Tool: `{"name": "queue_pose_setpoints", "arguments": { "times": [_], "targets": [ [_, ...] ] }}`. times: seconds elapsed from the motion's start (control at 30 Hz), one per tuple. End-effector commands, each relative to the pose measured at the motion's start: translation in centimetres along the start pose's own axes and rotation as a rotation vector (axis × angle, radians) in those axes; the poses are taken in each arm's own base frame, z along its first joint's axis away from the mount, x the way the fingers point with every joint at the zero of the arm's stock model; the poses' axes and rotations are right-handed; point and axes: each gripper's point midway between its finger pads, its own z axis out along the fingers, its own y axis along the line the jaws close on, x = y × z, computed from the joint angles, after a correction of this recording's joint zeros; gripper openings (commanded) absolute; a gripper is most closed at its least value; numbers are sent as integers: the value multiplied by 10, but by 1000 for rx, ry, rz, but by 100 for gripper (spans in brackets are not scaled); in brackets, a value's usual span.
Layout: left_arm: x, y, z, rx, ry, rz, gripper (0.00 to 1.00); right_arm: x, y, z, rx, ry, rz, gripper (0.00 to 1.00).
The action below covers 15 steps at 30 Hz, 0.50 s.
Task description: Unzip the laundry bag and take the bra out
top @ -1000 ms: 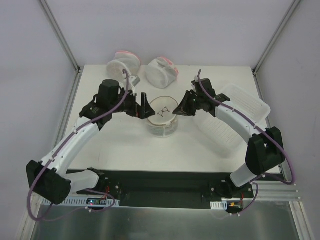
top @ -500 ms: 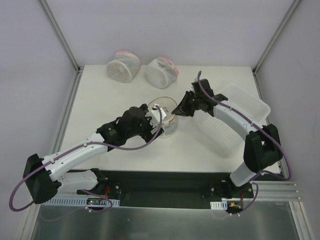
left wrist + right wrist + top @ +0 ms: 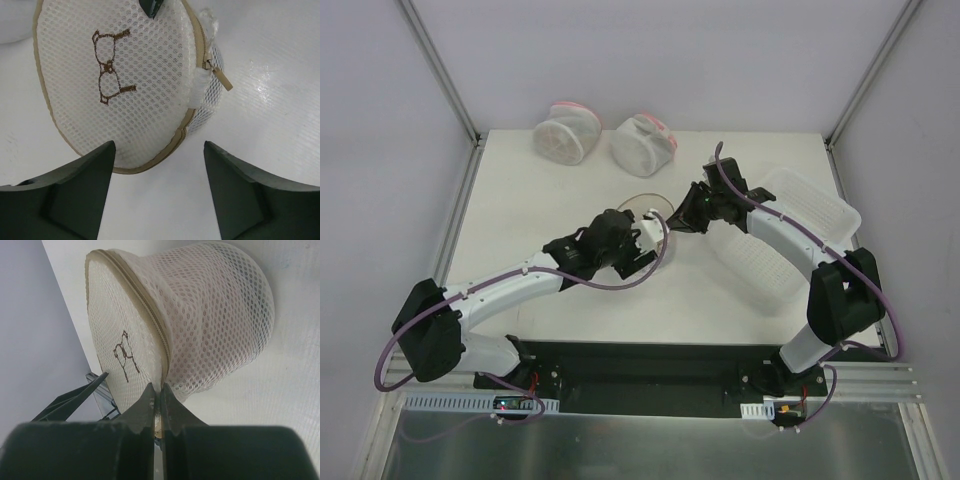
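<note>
The zipper pull hangs loose while my right gripper is pinching the laundry bag's rim seam, so my left gripper should hold the bag and my right gripper should take the zipper pull.
The laundry bag is a white mesh dome with a tan rim and a bra symbol on its flat face. It rests on the table, tipped on its side, and also shows in the top view and the right wrist view. Its tan zipper pull hangs at the rim, zip closed. My right gripper is shut on the bag's rim seam, on its right side in the top view. My left gripper is open just short of the bag's near edge, touching nothing, as the top view shows. The bra is hidden.
Two white mesh pouches with pink trim lie at the back of the table. A white ribbed plastic tray lies on the right under my right arm. Frame posts stand at the back corners.
My left arm has swung from the bag's left side round to its near side, gripper still open. My right gripper has kept its hold on the rim, and the bag has hardly moved.
</note>
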Motion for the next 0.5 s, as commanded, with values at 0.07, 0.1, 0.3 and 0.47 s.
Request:
{"name": "queue_pose_setpoints", "arguments": {
  "times": [0.07,0.1,0.3,0.47],
  "targets": [
    [-40,7,1,-11,-115,26,53,-1,12,-4,-42,5,2,2],
    [-40,7,3,-13,-111,26,38,-1,12,-4,-43,4,1,1],
    [-36,6,13,-9,-83,25,25,2,11,-7,-48,8,-16,2],
    [-37,9,12,-27,-84,13,0,5,9,-8,-45,14,-29,1]
  ]
}}
